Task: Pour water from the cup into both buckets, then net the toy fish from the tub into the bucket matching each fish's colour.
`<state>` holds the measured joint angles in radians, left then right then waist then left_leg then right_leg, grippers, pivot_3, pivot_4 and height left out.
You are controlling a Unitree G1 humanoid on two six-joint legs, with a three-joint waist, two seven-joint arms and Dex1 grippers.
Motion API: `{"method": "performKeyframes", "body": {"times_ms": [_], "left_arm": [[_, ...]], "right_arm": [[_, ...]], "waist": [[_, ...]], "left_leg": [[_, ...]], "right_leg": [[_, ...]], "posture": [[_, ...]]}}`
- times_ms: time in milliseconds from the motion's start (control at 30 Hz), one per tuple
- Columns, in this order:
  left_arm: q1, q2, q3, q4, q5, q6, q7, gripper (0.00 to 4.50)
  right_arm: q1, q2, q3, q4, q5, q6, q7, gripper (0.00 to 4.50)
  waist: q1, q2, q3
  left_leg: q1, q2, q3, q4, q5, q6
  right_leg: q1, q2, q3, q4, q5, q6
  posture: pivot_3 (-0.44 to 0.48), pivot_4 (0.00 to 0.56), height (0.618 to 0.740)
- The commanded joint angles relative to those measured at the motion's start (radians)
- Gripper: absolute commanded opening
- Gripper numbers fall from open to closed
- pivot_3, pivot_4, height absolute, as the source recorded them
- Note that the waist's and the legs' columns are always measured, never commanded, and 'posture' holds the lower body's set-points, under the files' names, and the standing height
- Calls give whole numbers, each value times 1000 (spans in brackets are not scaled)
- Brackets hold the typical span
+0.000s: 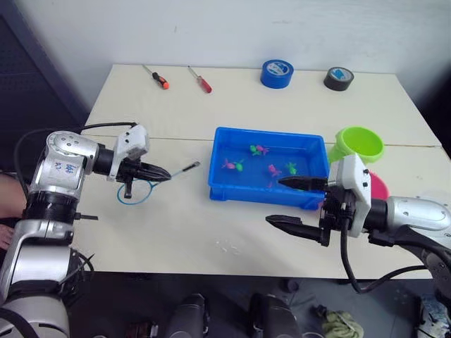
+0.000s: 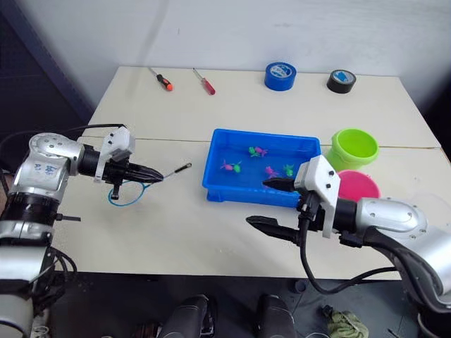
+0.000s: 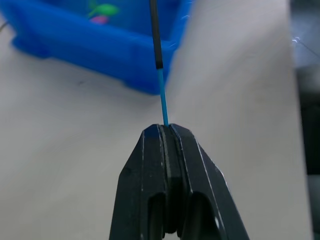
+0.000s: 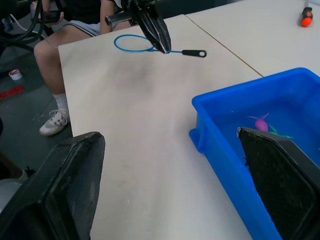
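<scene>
The net (image 1: 136,192) will stay straight out when I lift a toy fish in it, because the thin blue wire keeps the net's hoop and handle in line.
My left gripper (image 1: 164,174) is shut on the net's thin blue wire (image 3: 163,100), just off the table left of the tub. The net's blue hoop (image 1: 134,191) hangs behind the fingers, and its black stick handle (image 1: 187,167) points at the tub. The blue tub (image 1: 268,132) holds water and several toy fish, pink (image 1: 273,170) and green (image 1: 290,167). My right gripper (image 1: 285,204) stands open at the tub's near right corner, nothing between its fingers. The green bucket (image 1: 359,144) and the pink bucket (image 1: 378,186) stand right of the tub. The clear cup is right of the buckets, partly hidden behind my right arm.
Two screwdrivers (image 1: 156,76) (image 1: 200,80), a blue tape roll (image 1: 277,73) and a black tape roll (image 1: 339,78) lie along the far edge. A seated person's legs (image 4: 55,65) show past the table's left edge. A seam (image 1: 176,137) crosses the table.
</scene>
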<state>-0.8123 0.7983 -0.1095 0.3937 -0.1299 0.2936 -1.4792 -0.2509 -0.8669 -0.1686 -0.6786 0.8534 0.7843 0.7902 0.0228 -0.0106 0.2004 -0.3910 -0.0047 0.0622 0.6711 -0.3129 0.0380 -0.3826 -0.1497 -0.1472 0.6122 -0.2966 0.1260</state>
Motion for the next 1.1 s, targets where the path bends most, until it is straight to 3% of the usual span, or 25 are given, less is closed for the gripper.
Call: {"method": "performKeyframes", "body": {"times_ms": [33, 300, 400, 500, 867, 900, 967, 1067, 1100], "left_arm": [[43, -42, -65, -367, -65, 105, 7, 52], [34, -148, -173, -452, -25, 64, 88, 52], [28, -160, -185, -455, -25, 48, 95, 0], [29, -161, -184, -463, -34, 45, 97, 0], [22, -175, -172, -475, -64, 63, 113, 0], [21, -176, -172, -475, -65, 63, 115, 0], [19, -177, -172, -472, -66, 60, 118, 0], [3, -201, -139, -484, -133, 146, 128, 0], [-2, -203, -133, -480, -140, 159, 133, 0]], "right_arm": [[-82, -27, 35, 46, -21, -29, 64, 4500], [-225, 27, 250, 148, -166, -61, 114, 4500], [-242, 43, 301, 171, -211, -80, 132, 3647], [-254, 67, 328, 182, -244, -89, 129, 2329], [-267, 116, 356, 199, -294, -94, 150, 2329], [-268, 121, 352, 199, -295, -94, 148, 1902], [-269, 129, 349, 201, -300, -95, 149, 1474], [-261, 106, 367, 199, -357, -144, 173, 42], [-258, 107, 355, 192, -349, -141, 174, 42]], "waist": [[2, 1, 0], [-3, 2, 1], [0, 2, 1], [1, 2, 1], [2, 2, 1], [2, 2, 1], [1, 2, 1], [2, 2, 1], [2, 2, 1]], "left_leg": [[0, 0, 0, 0, 0, 0], [1, 1, 0, 8, -1, 2], [0, 1, 0, 9, -1, 2], [0, 0, 0, 9, -1, 2], [0, 0, 0, 10, -1, 2], [0, 0, 0, 10, -1, 2], [0, 0, 0, 10, -1, 2], [0, 0, 0, 10, -1, 3], [0, 0, 0, 10, -1, 3]], "right_leg": [[0, 0, 0, 0, 0, 0], [4, 1, 3, 1, 0, 0], [4, 1, 3, 1, 0, 0], [4, 1, 3, 1, 0, 0], [4, 1, 3, 1, 0, 0], [4, 1, 3, 1, 0, 0], [4, 1, 3, 1, 0, 0], [4, 1, 3, 1, 0, 0], [4, 1, 3, 0, 0, 0]], "posture": [[0, 150, 740], [0, 150, 740], [0, 150, 740], [0, 150, 740], [0, 150, 740], [0, 150, 740], [0, 150, 740], [0, 150, 740], [0, 150, 740]]}}
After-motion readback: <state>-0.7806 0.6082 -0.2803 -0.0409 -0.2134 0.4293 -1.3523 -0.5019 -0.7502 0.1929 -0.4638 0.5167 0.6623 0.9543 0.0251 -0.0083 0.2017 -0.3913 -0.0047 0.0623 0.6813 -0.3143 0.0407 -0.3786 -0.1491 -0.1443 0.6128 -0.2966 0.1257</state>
